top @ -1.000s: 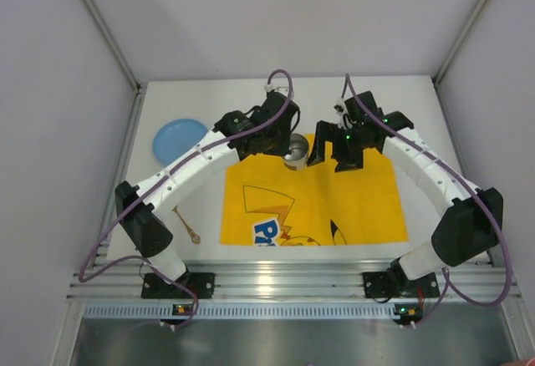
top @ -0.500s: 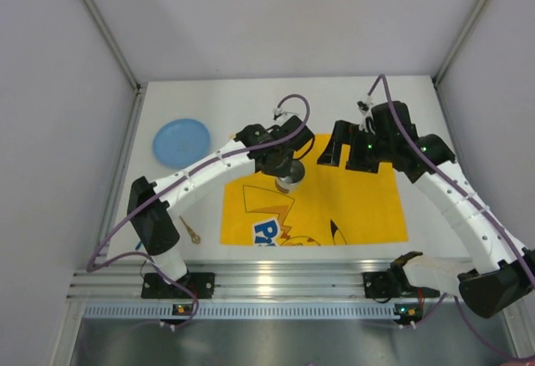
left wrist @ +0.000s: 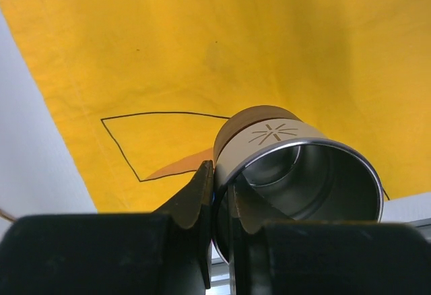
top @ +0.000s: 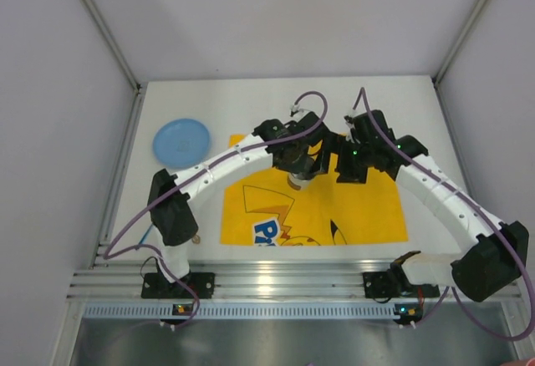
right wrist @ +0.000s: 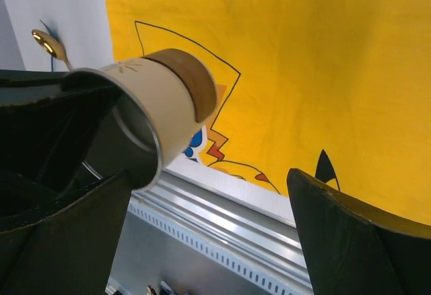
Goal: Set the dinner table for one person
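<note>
I should use my right gripper to take the cup over to that gripper's side before my left gripper, which is holding the cup over the mat's middle [top: 299, 180], gets the plate [top: 181, 143].
A metal cup [left wrist: 296, 167] with a beige sleeve and a brown base hangs tilted over the yellow cartoon-print mat [top: 351, 203]. My left gripper [left wrist: 222, 187] is shut on its rim, one finger outside and one inside. From above, the cup [top: 298, 181] shows just below the left gripper [top: 303, 168], over the mat's far middle. My right gripper [top: 333, 160] stands open right beside it. In the right wrist view the cup [right wrist: 165, 110] lies close to the left finger of the right gripper [right wrist: 209, 174], untouched. The mat lies on the white dinner table [top: 251, 103].
A blue plate [top: 180, 141] sits on the table at the far left. A gold spoon [right wrist: 50, 44] lies left of the mat, near the left arm's elbow. The metal rail [top: 267, 282] runs along the near edge. Grey walls close in the sides.
The left arm carried the cup rightward and nearer, over the mat. The right gripper swung out, then came back in close beside the cup, still open.
</note>
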Tool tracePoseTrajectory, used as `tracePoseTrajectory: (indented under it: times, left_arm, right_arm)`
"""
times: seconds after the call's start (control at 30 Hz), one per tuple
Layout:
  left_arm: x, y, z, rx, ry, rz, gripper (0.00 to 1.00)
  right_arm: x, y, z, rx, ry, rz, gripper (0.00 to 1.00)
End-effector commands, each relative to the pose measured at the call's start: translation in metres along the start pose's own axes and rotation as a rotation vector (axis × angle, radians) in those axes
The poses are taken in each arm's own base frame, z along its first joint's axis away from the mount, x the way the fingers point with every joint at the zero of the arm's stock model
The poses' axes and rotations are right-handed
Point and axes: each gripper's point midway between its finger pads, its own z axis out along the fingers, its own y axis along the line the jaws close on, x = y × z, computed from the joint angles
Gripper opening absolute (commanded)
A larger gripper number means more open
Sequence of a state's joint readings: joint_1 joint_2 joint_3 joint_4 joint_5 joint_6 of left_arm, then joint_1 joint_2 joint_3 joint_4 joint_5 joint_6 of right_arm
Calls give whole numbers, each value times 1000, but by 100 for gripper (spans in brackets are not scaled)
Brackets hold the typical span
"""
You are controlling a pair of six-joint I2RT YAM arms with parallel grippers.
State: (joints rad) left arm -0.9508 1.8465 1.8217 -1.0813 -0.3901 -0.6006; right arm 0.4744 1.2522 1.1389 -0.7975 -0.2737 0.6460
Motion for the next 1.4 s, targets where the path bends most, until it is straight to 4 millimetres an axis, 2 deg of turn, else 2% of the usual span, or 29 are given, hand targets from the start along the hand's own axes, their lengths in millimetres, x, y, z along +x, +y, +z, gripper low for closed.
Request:
tracePoseTrajectory:
  times: [0.0, 0.2, 0.27, 0.3, 0.33, 0.4, 0.43, 0.5, 0.53, 0.6, 0.67, 0.73, 0.77, 0.83, 0.87, 0.9, 0.93, 0.97, 1.0, 1.03, 1.07, 1.1, 1.13, 1.17, 1.2, 1.23, 1.27, 1.3, 1.37]
  left_arm:
    - [-8, -33, -13, 91, -32, 22, 0]
    - [-9, -38, -12, 94, -39, 37, 0]
    - [-16, -39, -17, 97, -58, 35, 0]
    - [-18, -39, -19, 101, -62, 36, 0]
    - [-26, -41, -26, 114, -81, 27, 0]
    - [-32, -44, -34, 135, -98, 15, 0]
    - [-38, -45, -40, 150, -116, 2, 0]
    - [-43, -47, -45, 163, -133, -11, 14]
    - [-46, -47, -48, 171, -144, -21, 32]
    - [-46, -47, -47, 172, -151, -26, 49]
    - [-41, -46, -39, 159, -146, -17, 98]
    - [-38, -38, -30, 117, -143, -18, 98]
    - [-36, -29, -28, 78, -138, -19, 98]
    - [-40, -10, -26, 10, -151, -41, 98]
    - [-42, 6, -21, -23, -140, -63, 98]
    - [-42, 20, -22, -37, -137, -84, 98]
    - [-44, 31, -21, -40, -139, -107, 98]
    - [-48, 52, -15, -46, -128, -159, 98]
    - [-48, 67, -14, -32, -141, -192, 98]
    - [-49, 80, -11, -28, -140, -226, 98]
    - [-54, 113, -5, -57, -141, -296, 98]
    - [-50, 125, -3, -32, -141, -328, 98]
    - [-49, 141, -1, -43, -139, -358, 98]
    - [-51, 171, 3, -78, -145, -415, 98]
    - [-44, 185, 5, -88, -139, -429, 98]
    - [-47, 195, 7, -89, -154, -449, 98]
    - [-46, 220, 9, -117, -155, -496, 98]
    - [-40, 226, 12, -101, -140, -513, 98]
    - [-41, 253, 14, -111, -154, -583, 98]
  right_arm:
    - [-15, 21, 5, -61, -50, -26, 98]
    - [-10, 11, 16, -25, -24, -17, 98]
    - [-7, 5, 21, -6, -9, -14, 94]
    - [-6, 2, 24, 4, -7, -15, 88]
    - [-5, -2, 27, 21, -2, -14, 72]
    - [-2, -9, 32, 46, 7, -16, 54]
    - [-1, -12, 35, 57, 17, -13, 36]
    - [-1, -15, 37, 69, 24, -22, 16]
    - [-1, -17, 39, 80, 28, -23, 1]
    - [-5, -19, 41, 101, 27, -41, 0]
    - [-13, -18, 40, 116, 10, -60, 0]
    - [-19, -27, 42, 164, 17, -80, 0]
    - [-28, -23, 40, 168, 1, -93, 0]
    - [-38, -36, 39, 223, 2, -109, 0]
    - [-48, -35, 36, 230, -13, -131, 0]
    - [-55, -48, 37, 274, -6, -119, 0]
    - [-61, -54, 36, 296, -8, -120, 0]
    - [-73, -56, 32, 309, -26, -138, 0]
    - [-79, -74, 33, 368, -12, -119, 0]
    - [-84, -79, 32, 382, -7, -118, 0]
    - [-98, -87, 28, 423, -30, -133, 0]
    - [-104, -109, 28, 493, -16, -108, 0]
    - [-109, -118, 26, 526, -15, -100, 0]
    - [-118, -125, 23, 551, -24, -92, 0]
    - [-122, -143, 23, 595, -11, -60, 0]
    - [-127, -150, 23, 610, -15, -42, 0]
    - [-129, -157, 24, 626, -11, -14, 0]
    - [-130, -172, 27, 670, 8, 11, 0]
    - [-136, -181, 27, 706, 10, 22, 0]
